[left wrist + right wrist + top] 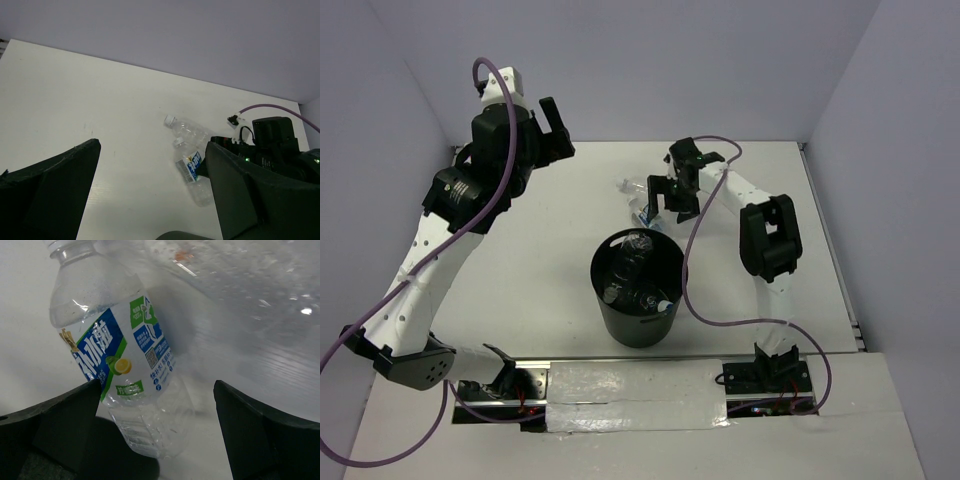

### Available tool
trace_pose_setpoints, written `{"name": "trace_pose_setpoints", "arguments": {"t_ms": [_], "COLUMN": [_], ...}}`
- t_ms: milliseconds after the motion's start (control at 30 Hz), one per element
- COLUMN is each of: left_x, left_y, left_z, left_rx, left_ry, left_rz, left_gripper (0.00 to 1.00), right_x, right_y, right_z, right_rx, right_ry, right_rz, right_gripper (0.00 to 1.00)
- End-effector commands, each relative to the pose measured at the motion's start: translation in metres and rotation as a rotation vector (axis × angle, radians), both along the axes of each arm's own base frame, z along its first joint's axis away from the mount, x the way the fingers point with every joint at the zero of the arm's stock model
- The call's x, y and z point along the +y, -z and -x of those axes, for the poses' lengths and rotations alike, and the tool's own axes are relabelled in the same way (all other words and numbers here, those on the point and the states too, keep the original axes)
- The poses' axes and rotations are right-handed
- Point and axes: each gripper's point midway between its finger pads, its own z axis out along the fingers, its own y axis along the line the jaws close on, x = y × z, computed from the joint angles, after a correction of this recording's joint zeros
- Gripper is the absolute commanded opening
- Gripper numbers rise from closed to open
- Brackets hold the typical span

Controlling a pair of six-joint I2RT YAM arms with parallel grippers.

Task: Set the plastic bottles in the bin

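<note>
The labelled bottle lies tilted and off-center between my right gripper's fingers, so I should move above it and come down before I close around its label.
The black bin stands mid-table with clear plastic bottles inside it. Two more bottles lie on the table just behind it: a plain one and one with a blue-and-white label. Both show in the left wrist view, plain and labelled. My right gripper is open, low over the labelled bottle, which lies between its fingers nearer the left one. The plain bottle lies beyond. My left gripper is open and empty, raised over the far left.
The white table is boxed in by walls on three sides. The bin's rim shows at the bottom of the left wrist view. The right arm's purple cable hangs beside the bin.
</note>
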Motion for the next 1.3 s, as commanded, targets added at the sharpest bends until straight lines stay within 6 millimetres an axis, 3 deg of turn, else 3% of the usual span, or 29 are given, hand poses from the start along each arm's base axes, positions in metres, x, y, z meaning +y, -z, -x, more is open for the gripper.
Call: {"name": "trace_pose_setpoints", "arguments": {"t_ms": [0, 233, 433, 600, 667, 800, 900, 1100, 1233, 1267], "left_x": [0.002, -0.001, -0.004, -0.005, -0.005, -0.006, -0.005, -0.008, -0.009, -0.009], "left_y": [-0.016, -0.012, -0.014, -0.013, -0.013, -0.009, -0.010, -0.007, -0.008, -0.008], "left_z": [0.005, 0.002, 0.001, -0.001, -0.002, -0.003, -0.004, -0.007, -0.008, -0.008], "left_rx": [-0.040, -0.026, -0.028, -0.028, -0.029, -0.023, -0.025, -0.021, -0.022, -0.024], "left_ry": [0.001, 0.011, 0.017, 0.019, 0.018, 0.017, 0.014, 0.020, 0.024, 0.023], "left_rz": [0.047, 0.042, 0.052, 0.049, 0.048, 0.041, 0.036, 0.034, 0.033, 0.032], "left_gripper": [0.99, 0.99, 0.99, 0.99, 0.99, 0.99, 0.99, 0.99, 0.99, 0.99], "right_x": [-0.001, -0.020, -0.019, -0.007, -0.005, -0.003, -0.005, -0.007, -0.008, -0.008], "right_y": [0.006, 0.036, 0.036, 0.026, 0.023, 0.021, 0.026, 0.035, 0.046, 0.043], "right_z": [0.012, 0.018, 0.017, 0.019, 0.023, 0.029, 0.034, 0.034, 0.035, 0.036], "right_rx": [0.049, 0.068, 0.050, 0.048, 0.057, 0.070, 0.081, 0.062, 0.074, 0.069], "right_ry": [-0.053, 0.033, 0.038, -0.025, -0.054, -0.095, -0.106, -0.103, -0.087, -0.083], "right_rz": [0.015, 0.096, 0.083, 0.023, 0.009, 0.006, 0.021, 0.073, 0.113, 0.113], "right_gripper": [1.00, 0.95, 0.74, 0.70, 0.72, 0.91, 1.00, 0.99, 0.84, 0.76]}}
